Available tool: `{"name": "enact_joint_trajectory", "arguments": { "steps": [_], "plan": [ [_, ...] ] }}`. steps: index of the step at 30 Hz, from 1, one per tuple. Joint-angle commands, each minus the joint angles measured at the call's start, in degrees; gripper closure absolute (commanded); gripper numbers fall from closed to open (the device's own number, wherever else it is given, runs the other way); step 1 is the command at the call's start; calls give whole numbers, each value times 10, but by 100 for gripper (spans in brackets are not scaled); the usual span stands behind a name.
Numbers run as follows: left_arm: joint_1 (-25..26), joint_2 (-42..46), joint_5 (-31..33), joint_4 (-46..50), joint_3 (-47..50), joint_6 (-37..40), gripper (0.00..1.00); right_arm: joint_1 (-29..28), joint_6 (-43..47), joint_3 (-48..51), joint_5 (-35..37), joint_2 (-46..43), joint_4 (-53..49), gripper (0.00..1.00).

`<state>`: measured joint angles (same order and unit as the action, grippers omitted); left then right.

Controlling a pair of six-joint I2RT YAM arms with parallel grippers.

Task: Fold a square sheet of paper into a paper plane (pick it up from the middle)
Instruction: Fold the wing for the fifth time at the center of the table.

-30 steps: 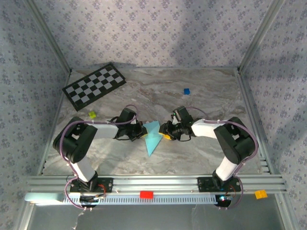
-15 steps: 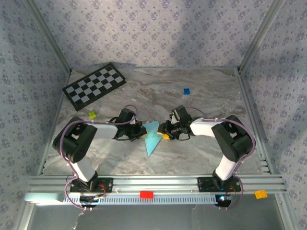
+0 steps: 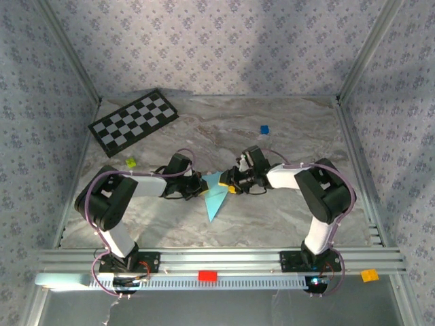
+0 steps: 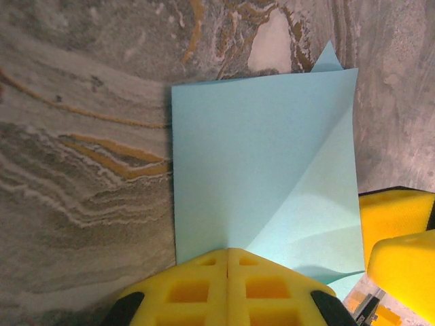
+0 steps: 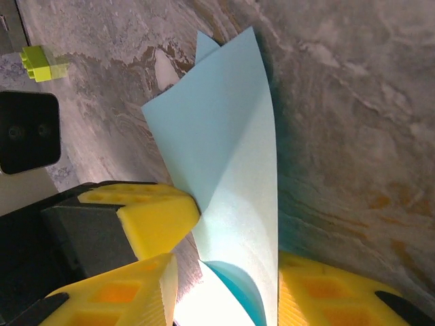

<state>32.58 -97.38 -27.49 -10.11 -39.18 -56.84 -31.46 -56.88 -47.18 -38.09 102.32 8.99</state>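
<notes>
I should move my left gripper to the paper's pointed end (image 3: 211, 215) and pinch the paper's fold, because the paper's flap (image 5: 246, 248) curls up at my right gripper and the fold is open.
The square sheet of paper (image 3: 216, 194) is light sky-blue and lies partly folded into a pointed shape on the marble table, between the two arms. My left gripper (image 3: 200, 185) is shut, its yellow fingertips (image 4: 228, 252) resting on the paper (image 4: 262, 176) where a diagonal crease starts. My right gripper (image 3: 230, 185) is open at the sheet's right side. A raised flap of the paper (image 5: 234, 176) curls up between its yellow fingers (image 5: 326, 288), leaning against the right-hand one. The left gripper's fingertip (image 5: 160, 214) touches that flap's base.
A black-and-white checkerboard (image 3: 133, 121) lies at the back left. A tiny blue cube (image 3: 264, 129) sits at the back, and a yellow-green brick (image 3: 130, 163) lies behind the left arm. Red (image 3: 207, 276) and orange (image 3: 369, 275) bricks rest on the front rail.
My right gripper has moved a little left and closer in on the sheet's right side. The left arm and the paper's point have stayed put.
</notes>
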Motion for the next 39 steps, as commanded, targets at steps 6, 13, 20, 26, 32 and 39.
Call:
{"name": "enact_joint_trajectory", "arguments": {
  "steps": [6,13,20,26,32,39],
  "plan": [
    [-6,-5,28,55,6,13,100,21,41,-21,-43,12,-18,61],
    [-6,-3,28,55,4,16,100,31,79,-48,-82,38,-40,66],
    [-5,3,28,51,4,14,100,37,99,-66,-84,50,-70,73],
    [-6,30,18,37,1,17,95,40,108,-67,-82,48,-84,91],
    [1,103,42,79,-21,47,75,41,60,-40,-41,13,-59,100],
    [83,188,147,180,-42,165,61,46,-140,62,53,-43,78,100]
  ]
}}
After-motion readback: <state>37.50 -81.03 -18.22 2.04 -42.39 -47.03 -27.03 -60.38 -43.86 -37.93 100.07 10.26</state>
